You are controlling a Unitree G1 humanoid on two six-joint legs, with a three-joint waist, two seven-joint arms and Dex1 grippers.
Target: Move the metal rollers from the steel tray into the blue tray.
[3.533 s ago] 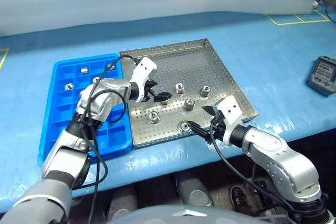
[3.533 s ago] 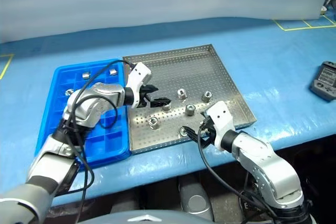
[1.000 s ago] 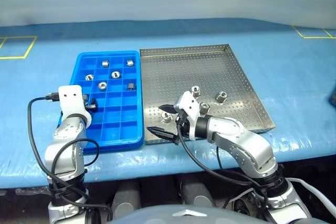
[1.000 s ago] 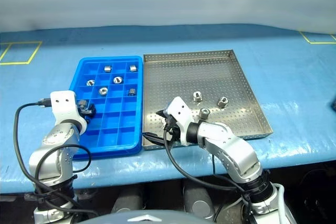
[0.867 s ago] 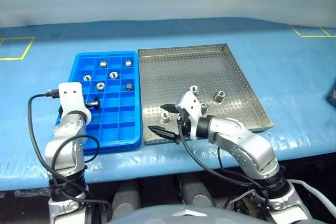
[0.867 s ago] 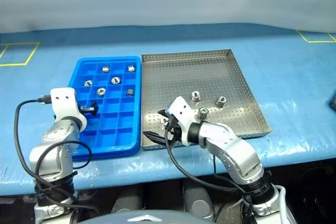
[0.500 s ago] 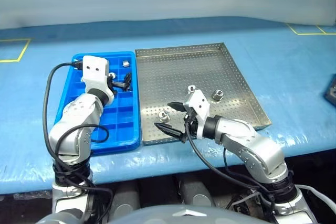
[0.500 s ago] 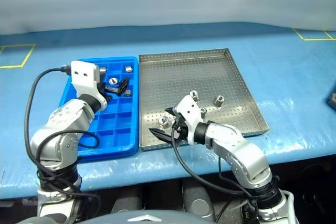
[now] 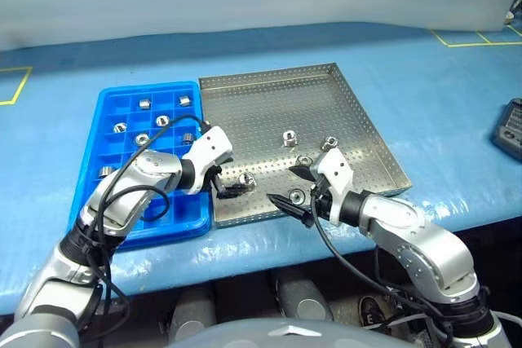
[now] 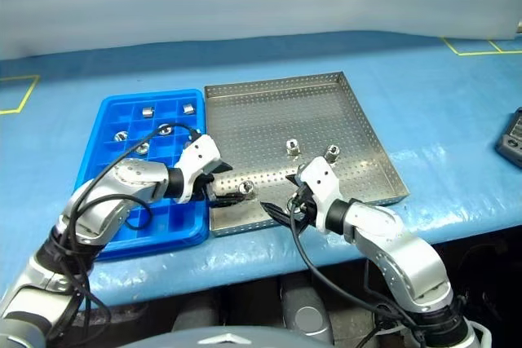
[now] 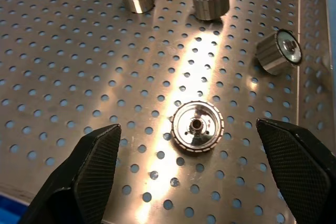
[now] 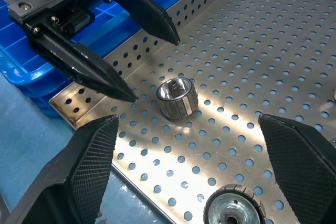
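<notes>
The metal roller has a dark hole (image 11: 196, 124) in its middle, so the roller (image 9: 247, 179) will show blue through that hole when I carry it over the blue tray.
The steel tray (image 9: 269, 103) lies in the middle of the table with several metal rollers on it, and the blue tray (image 9: 90, 160) lies to its left with several rollers in its compartments. My left gripper (image 9: 228, 182) is open and low over the steel tray's front left corner. One roller (image 11: 198, 128) lies between its spread fingers (image 11: 89, 166), untouched. My right gripper (image 9: 287, 185) is open beside it, with another roller (image 9: 296, 196) between its fingers. Other rollers (image 9: 288, 138) sit further back. The left gripper's fingers (image 12: 84, 61) also show in the right wrist view.
The table is covered in blue sheeting (image 9: 440, 95). A dark device (image 9: 510, 124) lies at the far right. The two trays touch along their long sides. The steel tray's low rim (image 9: 245, 219) runs just in front of both grippers.
My left gripper has moved right, from over the blue tray to the steel tray's front left corner, and now straddles a roller. The right gripper shifted right. Both stayed open.
</notes>
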